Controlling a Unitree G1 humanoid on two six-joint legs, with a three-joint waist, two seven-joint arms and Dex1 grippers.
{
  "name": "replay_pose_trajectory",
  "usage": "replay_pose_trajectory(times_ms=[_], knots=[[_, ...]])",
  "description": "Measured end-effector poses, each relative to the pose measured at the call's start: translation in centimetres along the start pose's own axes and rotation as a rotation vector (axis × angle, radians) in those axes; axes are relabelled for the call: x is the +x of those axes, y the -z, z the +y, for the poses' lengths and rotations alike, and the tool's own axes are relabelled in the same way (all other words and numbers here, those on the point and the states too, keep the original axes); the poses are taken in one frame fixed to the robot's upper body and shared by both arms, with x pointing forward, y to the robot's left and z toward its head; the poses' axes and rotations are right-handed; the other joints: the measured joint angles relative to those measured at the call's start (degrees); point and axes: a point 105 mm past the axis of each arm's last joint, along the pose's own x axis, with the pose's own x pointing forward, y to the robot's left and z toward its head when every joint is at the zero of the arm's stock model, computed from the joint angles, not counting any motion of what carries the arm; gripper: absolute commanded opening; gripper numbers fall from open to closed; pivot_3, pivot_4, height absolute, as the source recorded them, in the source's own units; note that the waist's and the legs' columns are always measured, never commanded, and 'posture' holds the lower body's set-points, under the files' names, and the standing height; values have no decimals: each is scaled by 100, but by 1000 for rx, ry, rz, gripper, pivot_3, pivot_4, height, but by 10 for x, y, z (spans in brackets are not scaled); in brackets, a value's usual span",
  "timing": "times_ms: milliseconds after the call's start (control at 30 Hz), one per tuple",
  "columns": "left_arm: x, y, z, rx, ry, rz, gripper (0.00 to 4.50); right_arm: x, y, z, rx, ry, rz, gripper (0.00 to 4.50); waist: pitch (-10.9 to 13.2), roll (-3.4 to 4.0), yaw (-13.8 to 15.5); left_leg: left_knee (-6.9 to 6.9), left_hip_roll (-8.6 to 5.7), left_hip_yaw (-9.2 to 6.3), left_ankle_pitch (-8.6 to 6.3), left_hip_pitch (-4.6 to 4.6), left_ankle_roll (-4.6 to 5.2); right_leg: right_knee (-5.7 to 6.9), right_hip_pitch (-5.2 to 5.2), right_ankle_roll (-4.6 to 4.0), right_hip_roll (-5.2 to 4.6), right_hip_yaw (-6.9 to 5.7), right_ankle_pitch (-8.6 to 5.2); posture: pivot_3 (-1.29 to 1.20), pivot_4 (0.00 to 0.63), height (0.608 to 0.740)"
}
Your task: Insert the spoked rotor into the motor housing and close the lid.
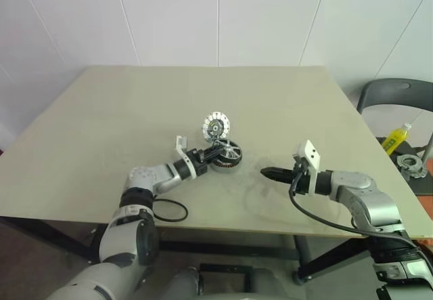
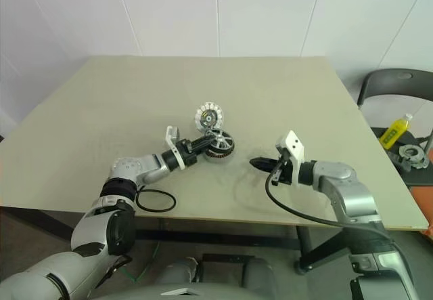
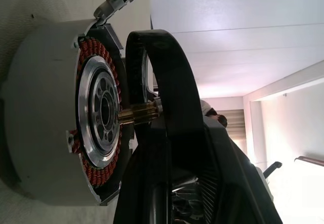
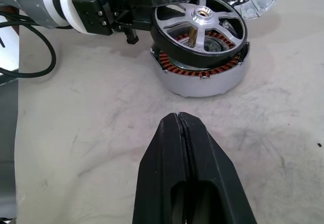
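The rotor is tilted above the housing, and my left gripper's finger is under the rotor's rim [image 4: 158, 38]. I should open, back out and then push on the rotor's middle [image 4: 203, 13] from above.
My left gripper [image 1: 216, 154] is shut on the rim of the spoked rotor [image 4: 200, 24], a black ring with silver spokes. The rotor hangs tilted just above the motor housing [image 4: 202, 77], which sits on the table with its coppery windings showing. The rotor's brass shaft [image 3: 139, 115] points at the housing's pale centre, still short of its hole. The lid [image 1: 216, 125], a silver toothed disc, stands on edge right behind the housing. My right gripper [image 4: 181, 128] is shut and empty, hovering a short way to the right of the housing and pointing at it.
A black cable loop [image 1: 169, 210] lies near the table's front edge on the left. Beyond the table's right edge stands a dark chair [image 1: 399, 90] bearing a yellow bottle [image 1: 396, 137] and a metal part [image 1: 411, 164].
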Motion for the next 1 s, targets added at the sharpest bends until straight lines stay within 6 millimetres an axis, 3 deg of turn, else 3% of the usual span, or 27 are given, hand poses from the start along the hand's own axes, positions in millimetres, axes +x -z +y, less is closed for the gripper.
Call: replay_pose_trajectory(times_ms=[867, 900, 1000], knots=[[2, 0, 4, 12, -20, 12, 398, 0, -1, 0, 1, 19, -8, 0, -1, -1, -1, 2, 0, 0, -3, 13, -4, 1, 14, 1, 0, 0, 0, 0, 0, 740], [2, 0, 4, 15, -21, 11, 958, 0, -1, 0, 1, 19, -8, 0, -1, -1, -1, 2, 0, 0, -3, 13, -4, 1, 14, 1, 0, 0, 0, 0, 0, 740], [3, -1, 5, 28, -34, 8, 1725, 0, -1, 0, 1, 21, -8, 0, -1, -1, 1, 2, 0, 0, -3, 13, -4, 1, 14, 1, 0, 0, 0, 0, 0, 740]])
